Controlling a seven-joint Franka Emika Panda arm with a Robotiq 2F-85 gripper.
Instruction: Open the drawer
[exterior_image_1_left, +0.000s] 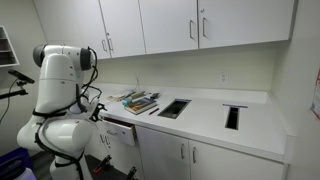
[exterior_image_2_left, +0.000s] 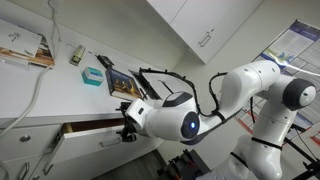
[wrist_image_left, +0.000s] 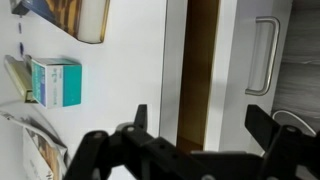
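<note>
Next, I lower my gripper, straddle the drawer's front panel (wrist_image_left: 226, 70) and pull it open, because one finger of my gripper is still above the counter edge (wrist_image_left: 172, 60).
The drawer (wrist_image_left: 200, 70) is partly pulled out from under the white countertop (wrist_image_left: 125, 70). Its tan wooden inside shows as a narrow strip, with the flat white front panel (wrist_image_left: 232, 70) and a slim metal handle (wrist_image_left: 262, 55) beside it. It also shows partly open in both exterior views (exterior_image_1_left: 120, 127) (exterior_image_2_left: 95, 128). My gripper (wrist_image_left: 203, 125) is open and empty just above the drawer. One finger is over the counter edge and the other is near the handle. In both exterior views the gripper (exterior_image_2_left: 128, 130) (exterior_image_1_left: 100, 113) sits at the drawer's front.
A teal box (wrist_image_left: 55, 82) and a thick book lie on the counter near the drawer. Two rectangular openings (exterior_image_1_left: 174, 108) (exterior_image_1_left: 232, 116) are cut in the countertop. White cabinet doors (exterior_image_1_left: 165, 155) stand below and upper cabinets (exterior_image_1_left: 170, 25) above.
</note>
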